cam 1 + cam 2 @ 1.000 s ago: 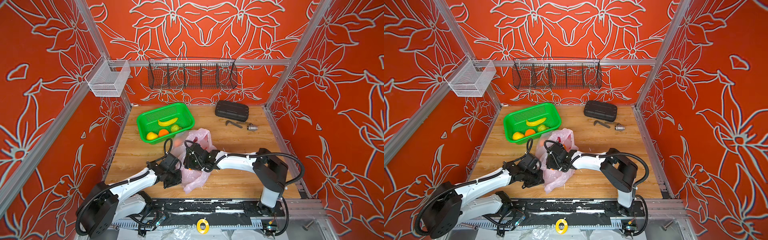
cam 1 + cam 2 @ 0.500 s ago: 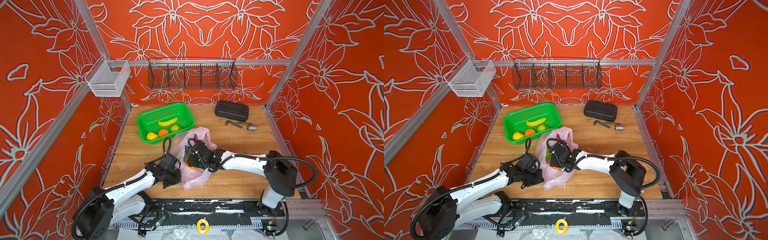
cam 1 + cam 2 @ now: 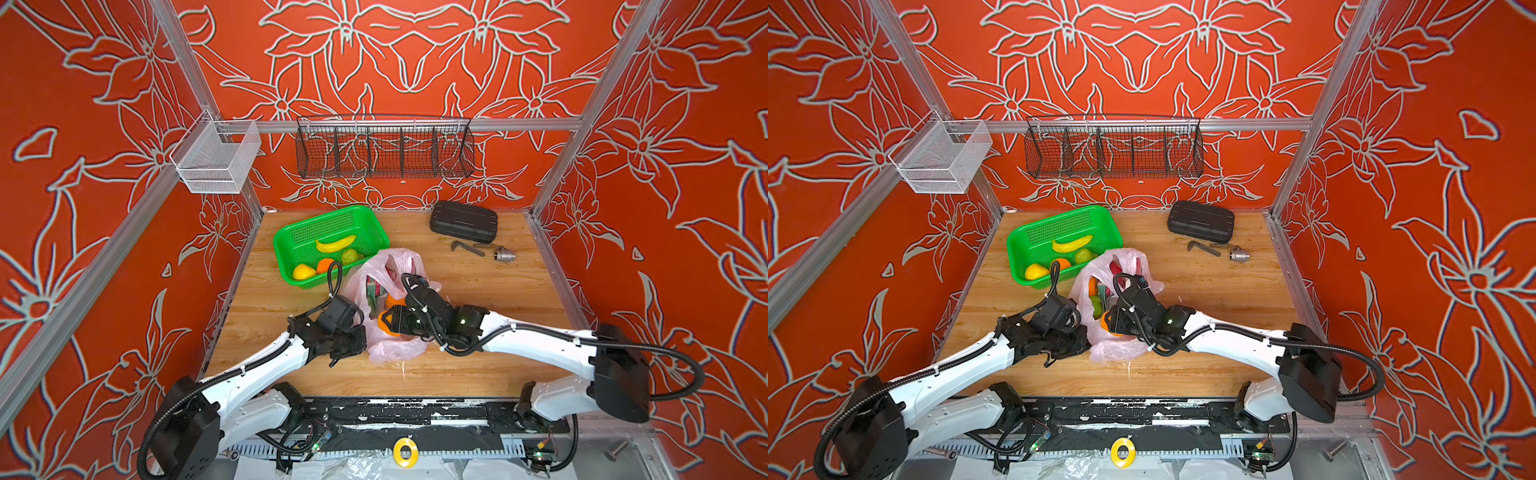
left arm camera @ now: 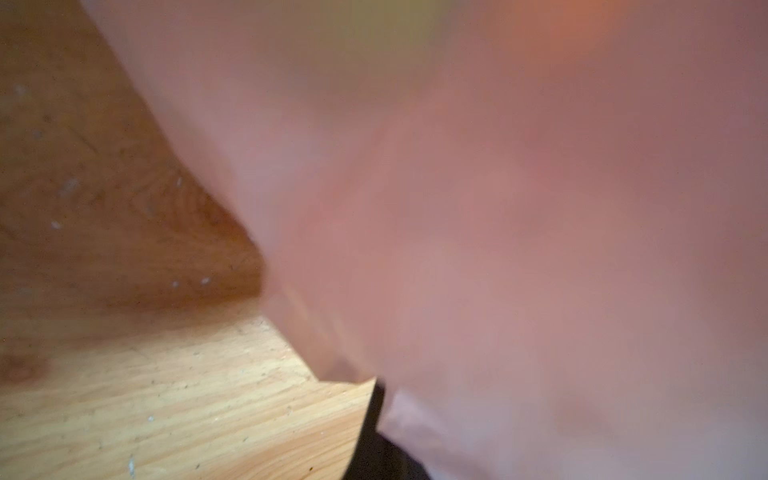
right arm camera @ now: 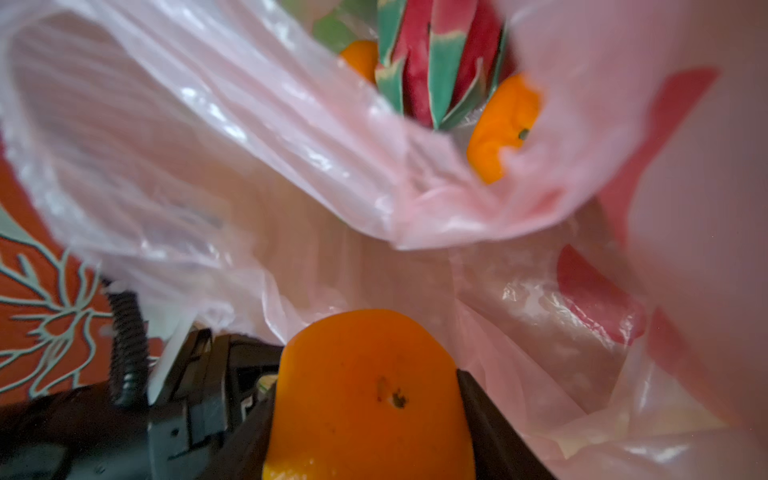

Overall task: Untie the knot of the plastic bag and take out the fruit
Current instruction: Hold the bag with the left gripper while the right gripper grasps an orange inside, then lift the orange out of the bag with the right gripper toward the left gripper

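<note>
My right gripper has the orange, but the green basket (image 3: 332, 240) is on my left gripper's side. Next, my left gripper leaves the film and takes the orange (image 3: 386, 326).
The plastic bag (image 3: 395, 351) (image 3: 1113, 351) lies open-mouthed in the middle of the wooden table. Its knot is not in view. My right gripper (image 3: 388, 324) (image 3: 1111, 322) (image 5: 368, 399) is inside the mouth, shut on an orange fruit (image 3: 383, 327) (image 5: 370, 395). A pink dragon fruit (image 5: 440, 62), another orange (image 5: 503, 120) and a green fruit (image 3: 1096, 305) lie deeper in the bag. At the bag's near left edge, my left gripper (image 3: 355, 345) (image 3: 1077, 343) is shut on the film. The pink film (image 4: 498, 208) fills the left wrist view.
A green basket (image 3: 291, 237) behind the bag holds a banana (image 3: 334, 243), a yellow fruit (image 3: 304, 272), an orange (image 3: 325, 264) and a green fruit (image 3: 350, 255). A black case (image 3: 463, 221), a wrench (image 3: 467, 248) and a metal chuck (image 3: 504, 254) lie back right.
My right arm's elbow has swung out to the right, and the orange now shows between its jaws at the bag's mouth. The left gripper has stayed on the bag's edge.
</note>
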You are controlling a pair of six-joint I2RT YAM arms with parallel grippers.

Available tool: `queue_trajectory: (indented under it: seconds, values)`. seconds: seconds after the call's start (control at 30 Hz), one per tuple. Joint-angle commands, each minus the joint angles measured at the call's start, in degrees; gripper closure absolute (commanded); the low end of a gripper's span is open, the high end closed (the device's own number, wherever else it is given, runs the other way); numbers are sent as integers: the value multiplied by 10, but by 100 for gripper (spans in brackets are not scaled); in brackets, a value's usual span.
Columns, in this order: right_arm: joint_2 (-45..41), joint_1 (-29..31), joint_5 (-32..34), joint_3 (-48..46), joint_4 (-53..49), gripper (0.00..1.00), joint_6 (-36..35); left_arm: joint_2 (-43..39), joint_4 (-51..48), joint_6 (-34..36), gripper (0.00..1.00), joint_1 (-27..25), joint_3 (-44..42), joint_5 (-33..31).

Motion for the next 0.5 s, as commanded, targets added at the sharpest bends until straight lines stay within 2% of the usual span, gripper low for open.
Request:
queue_trajectory:
  seconds: [0.0, 0.13, 0.2, 0.33, 0.4, 0.47]
  values:
    - [-50, 4, 35, -15, 22, 54, -33, 24, -1, 24, 96, -4, 36, -33]
    - [-99, 3, 79, -11, 20, 53, -75, 51, 4, 31, 93, -4, 66, -45]
    - [-117, 1, 111, -4, 9, 54, -87, 56, 8, 39, 87, -4, 77, -49]
    - [-144, -22, 134, 20, 7, 53, -115, 52, -9, 84, 45, -4, 118, -49]
    - [-147, -45, 118, 43, -2, 53, -121, 40, -9, 103, 33, -4, 131, -54]
    - [-146, -73, 87, 67, -14, 53, -121, 22, -10, 126, 25, -4, 142, -67]
